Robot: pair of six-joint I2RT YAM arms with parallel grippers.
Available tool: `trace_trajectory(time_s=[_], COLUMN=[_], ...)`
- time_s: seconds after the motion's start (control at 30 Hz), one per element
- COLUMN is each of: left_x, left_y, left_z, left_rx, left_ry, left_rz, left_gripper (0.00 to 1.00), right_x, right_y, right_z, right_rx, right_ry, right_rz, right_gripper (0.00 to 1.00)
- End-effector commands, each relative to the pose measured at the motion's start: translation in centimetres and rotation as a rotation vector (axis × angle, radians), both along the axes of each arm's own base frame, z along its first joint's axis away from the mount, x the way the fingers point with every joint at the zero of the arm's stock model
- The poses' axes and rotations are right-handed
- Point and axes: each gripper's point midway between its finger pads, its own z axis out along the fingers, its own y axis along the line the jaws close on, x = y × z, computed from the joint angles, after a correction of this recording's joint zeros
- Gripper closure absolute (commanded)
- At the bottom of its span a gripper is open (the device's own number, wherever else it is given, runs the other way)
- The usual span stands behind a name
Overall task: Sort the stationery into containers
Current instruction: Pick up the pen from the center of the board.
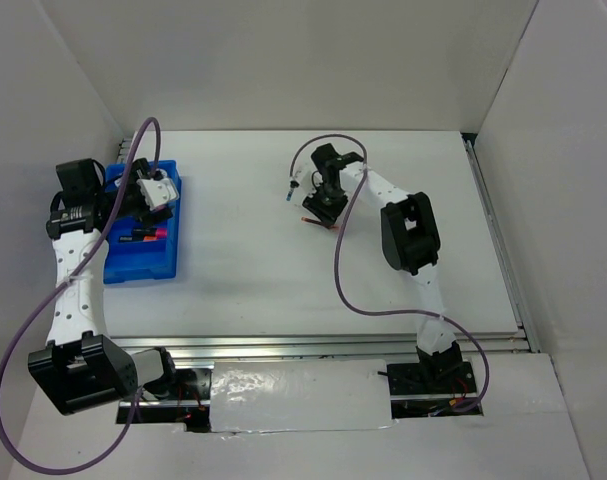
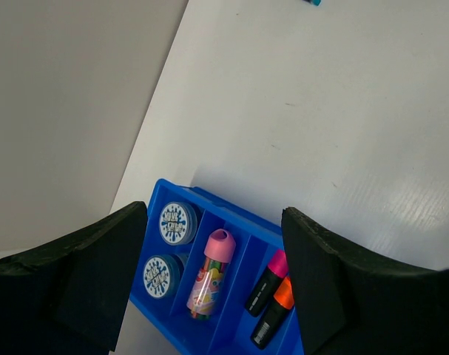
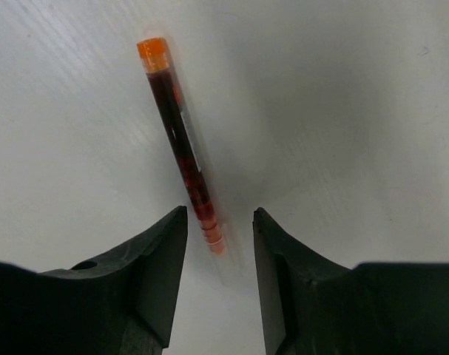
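Next, I grip the red pen (image 1: 314, 221) with my right gripper and pass its orange end (image 3: 152, 52) to my left gripper, as the red pen lies far from the blue tray.
The bright blue tray (image 1: 143, 262) sits at the table's left. In the left wrist view its compartments (image 2: 239, 222) hold two round tubs with blue-white lids (image 2: 177, 222) (image 2: 161, 275), a pink-capped clear tube of coloured pencils (image 2: 211, 272), and a black-pink highlighter (image 2: 268, 281) beside a black-orange one (image 2: 274, 310). My left gripper (image 2: 213, 218) hangs open above the tray, holding nothing. A thin red pen (image 3: 181, 140) lies flat on the white table. My right gripper (image 3: 219, 222) is open, with its jaws on either side of the pen's near end and not touching it. A blue pen (image 1: 289, 194) lies just left of the right gripper (image 1: 323, 208).
White walls enclose the table on the left, back and right. The tray stands close to the left wall (image 2: 61, 111). A purple cable (image 1: 343, 290) loops from the right arm over the table's middle.
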Motion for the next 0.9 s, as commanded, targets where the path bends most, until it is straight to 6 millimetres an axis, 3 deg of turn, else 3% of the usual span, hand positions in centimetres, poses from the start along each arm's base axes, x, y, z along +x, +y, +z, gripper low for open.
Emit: trace_trajectory(time_s=[0.0, 0.27, 0.4, 0.43, 0.5, 0.57, 0.7, 0.73, 0.87], left_x=[-0.3, -0.2, -0.4, -0.8, -1.3, -1.9, -4.0, -4.6, -6.7], left_y=[-0.9, -1.6, -2.8, -3.7, -4.7, -6.3, -9.8, -11.7, -15.0], left_z=[1.5, 1.7, 1.8, 1.5, 1.0, 0.0, -1.5, -1.5, -4.1], left_rx=[-0.014, -0.032, -0.065, -0.069, -0.074, -0.056, 0.019, 0.027, 0.12], left_ry=[-0.045, -0.045, -0.027, -0.014, -0.002, 0.0, -0.051, -0.074, -0.084], left_rz=[-0.023, -0.039, -0.076, -0.103, -0.129, -0.173, -0.277, -0.333, -0.454], left_gripper=[0.14, 0.15, 0.17, 0.18, 0.19, 0.19, 0.2, 0.21, 0.24], right_x=[0.7, -0.7, -1.8, -2.5, -3.5, -4.9, -10.2, -11.3, -15.6], right_y=[-0.7, -1.8, -1.6, -1.4, 0.1, 1.3, 5.3, 6.2, 8.7], right_z=[-0.4, -1.9, -2.3, -1.9, -0.5, 2.5, 8.7, 9.5, 13.2], right_rx=[-0.04, -0.095, -0.103, -0.097, -0.012, 0.071, 0.329, 0.362, 0.52], right_ry=[-0.01, 0.029, 0.064, 0.082, 0.123, 0.161, 0.33, 0.368, 0.542], right_rz=[0.019, 0.06, 0.073, 0.074, 0.063, 0.045, 0.059, 0.053, 0.063], right_gripper=[0.54, 0.66, 0.95, 0.97, 1.0, 1.0, 1.0, 1.0, 1.0])
